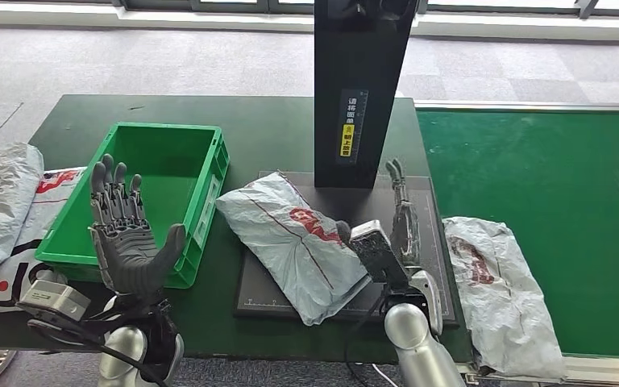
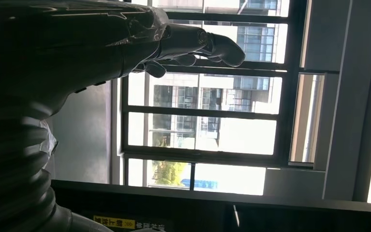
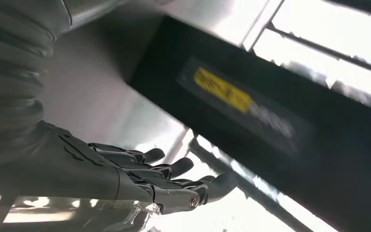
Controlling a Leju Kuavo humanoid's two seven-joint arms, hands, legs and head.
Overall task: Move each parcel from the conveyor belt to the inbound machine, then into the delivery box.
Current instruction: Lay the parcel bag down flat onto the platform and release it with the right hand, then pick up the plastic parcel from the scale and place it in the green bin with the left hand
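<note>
I see that the platform's grey parcel [image 1: 290, 244] seems as long as the delivery box [image 1: 164, 173] is wide, so the parcel should lie across the delivery box's rim when I lower it.
A grey parcel [image 1: 298, 242] with red print lies on the black platform [image 1: 431, 205] of the inbound machine, under its black post [image 1: 360, 89]. My right hand [image 1: 396, 230] stands edge-on just right of this parcel, fingers straight, holding nothing; the right wrist view shows its fingers [image 3: 174, 181] extended below the post [image 3: 251, 106]. A second grey parcel [image 1: 500, 290] lies on the green conveyor belt [image 1: 548, 185] at the near edge. The green delivery box [image 1: 157, 189] stands left of the platform. My left hand [image 1: 129, 234] is raised in front of the box, upright, fingers spread and empty.
More grey and white parcels [image 1: 4, 210] are piled on the table's left end beside the box. The dark green table [image 1: 274, 129] runs behind box and machine. Grey carpet lies beyond it.
</note>
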